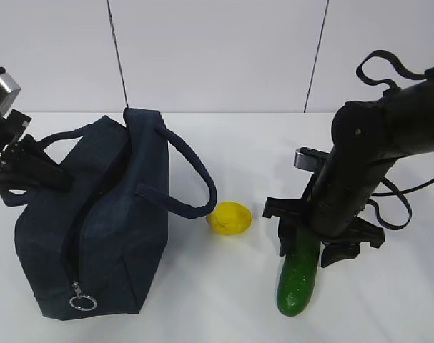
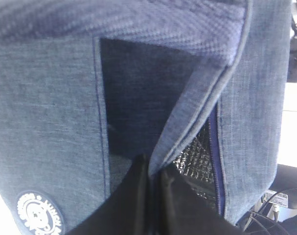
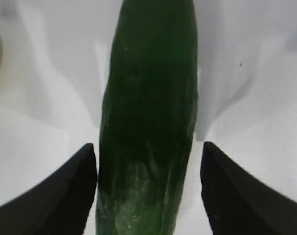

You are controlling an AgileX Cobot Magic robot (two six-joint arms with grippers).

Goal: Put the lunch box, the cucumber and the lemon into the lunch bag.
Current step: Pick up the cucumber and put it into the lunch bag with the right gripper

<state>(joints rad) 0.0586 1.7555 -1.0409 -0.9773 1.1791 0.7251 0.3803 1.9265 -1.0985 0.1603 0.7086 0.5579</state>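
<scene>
I should expect the upright navy lunch bag (image 1: 124, 232) to hide the lunch box inside its parted opening (image 1: 96, 194), because only the lemon and cucumber lie outside the bag.
The navy lunch bag (image 1: 102, 214) stands at the left of the table, its zipper parted so that silvery lining (image 2: 197, 156) shows. My left gripper (image 1: 38, 170) (image 2: 153, 167) is shut on a fabric flap of the bag beside that opening. The dark green cucumber (image 1: 297, 286) (image 3: 148, 88) lies on the table at the right. Low over its far half, my right gripper (image 1: 306, 246) (image 3: 148, 147) is open, one finger on each side. The yellow lemon (image 1: 229, 217) rests between the bag and the cucumber. The lunch box is out of view.
The bag's looped handle (image 1: 195, 179) hangs out toward the lemon. A metal ring pull (image 1: 81, 301) dangles at the bag's near end. The tabletop is white, with a white wall behind it.
</scene>
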